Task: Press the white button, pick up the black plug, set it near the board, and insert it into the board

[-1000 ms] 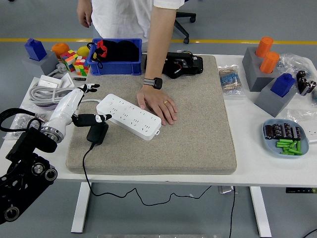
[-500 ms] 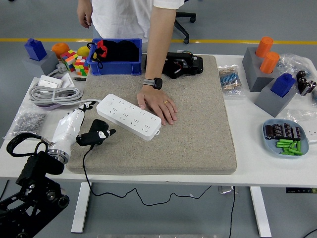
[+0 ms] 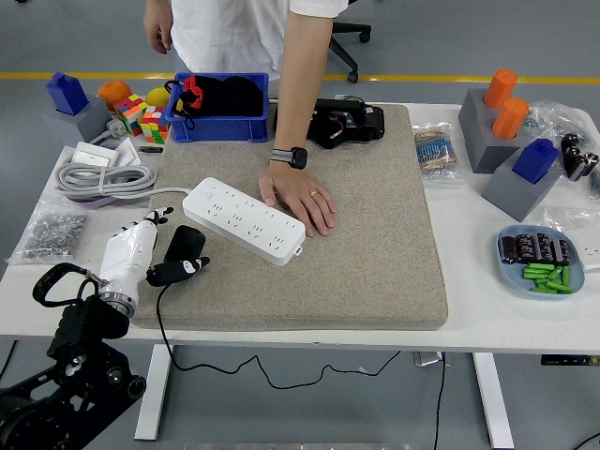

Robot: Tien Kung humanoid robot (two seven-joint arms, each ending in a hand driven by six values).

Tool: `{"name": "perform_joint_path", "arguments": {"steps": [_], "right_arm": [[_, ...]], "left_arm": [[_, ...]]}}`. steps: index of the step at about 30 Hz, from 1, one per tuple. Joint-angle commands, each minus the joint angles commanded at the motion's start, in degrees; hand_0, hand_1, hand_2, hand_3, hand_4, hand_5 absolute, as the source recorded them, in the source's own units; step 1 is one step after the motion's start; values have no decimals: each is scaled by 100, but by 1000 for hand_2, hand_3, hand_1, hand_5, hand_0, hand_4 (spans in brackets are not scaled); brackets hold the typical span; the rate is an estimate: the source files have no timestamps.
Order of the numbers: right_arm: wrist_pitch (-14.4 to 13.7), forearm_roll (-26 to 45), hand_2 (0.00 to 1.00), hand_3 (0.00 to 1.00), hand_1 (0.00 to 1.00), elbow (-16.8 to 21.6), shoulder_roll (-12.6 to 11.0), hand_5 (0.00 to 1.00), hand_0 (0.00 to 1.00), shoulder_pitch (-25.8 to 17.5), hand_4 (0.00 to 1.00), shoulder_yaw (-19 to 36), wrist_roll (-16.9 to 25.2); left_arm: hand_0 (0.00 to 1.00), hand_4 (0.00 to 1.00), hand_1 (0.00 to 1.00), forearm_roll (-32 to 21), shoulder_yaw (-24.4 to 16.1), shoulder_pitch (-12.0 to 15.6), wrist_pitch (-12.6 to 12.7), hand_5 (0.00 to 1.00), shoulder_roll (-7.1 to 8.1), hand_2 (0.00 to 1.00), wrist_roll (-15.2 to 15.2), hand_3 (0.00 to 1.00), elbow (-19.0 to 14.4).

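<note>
My gripper will carry the black plug over, and the black cable (image 3: 161, 319) will trail along slackly because it hangs in loose waves (image 3: 321, 376) below the table's front.
The white power strip (image 3: 239, 217) lies slanted on the grey mat (image 3: 375, 244). A person's hand (image 3: 302, 201) rests flat on the mat, touching the strip's right end. The black plug (image 3: 187, 243) lies on the mat's left edge, just left of the strip, and its black cable (image 3: 161, 319) hangs over the table's front. My left hand (image 3: 159, 247), white with black fingertips, is beside the plug on its left. Its fingers are spread, the thumb reaching along just below the plug, and it grips nothing. My right arm is out of view.
A blue bin (image 3: 221, 105) and a black device (image 3: 345, 122) stand at the mat's far edge. Coiled grey cable (image 3: 98, 178), colour cubes (image 3: 141, 116) and a bag of screws (image 3: 52, 232) are at the left. Grey blocks (image 3: 502, 136) and a dish of parts (image 3: 542, 261) sit at the right.
My left hand has come down beside the plug. The plug stays on the mat. The person's hand has not moved.
</note>
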Motion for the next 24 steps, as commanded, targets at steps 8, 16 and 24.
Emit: {"name": "perform_joint_path", "arguments": {"steps": [8, 16, 24], "right_arm": [[-5, -9, 586, 584, 586, 1, 13, 399, 620, -7, 657, 22, 8], [-18, 3, 585, 584, 586, 6, 8, 398, 620, 0, 657, 10, 23], [-26, 7, 584, 584, 586, 6, 4, 401, 620, 13, 657, 29, 28]], "left_arm": [[814, 998, 809, -301, 2, -22, 49, 382, -28, 767, -109, 835, 151], [806, 998, 787, -322, 32, -69, 75, 358, -54, 745, -163, 815, 229], [766, 788, 707, -367, 49, -110, 150, 106, -52, 662, -224, 745, 293]]}}
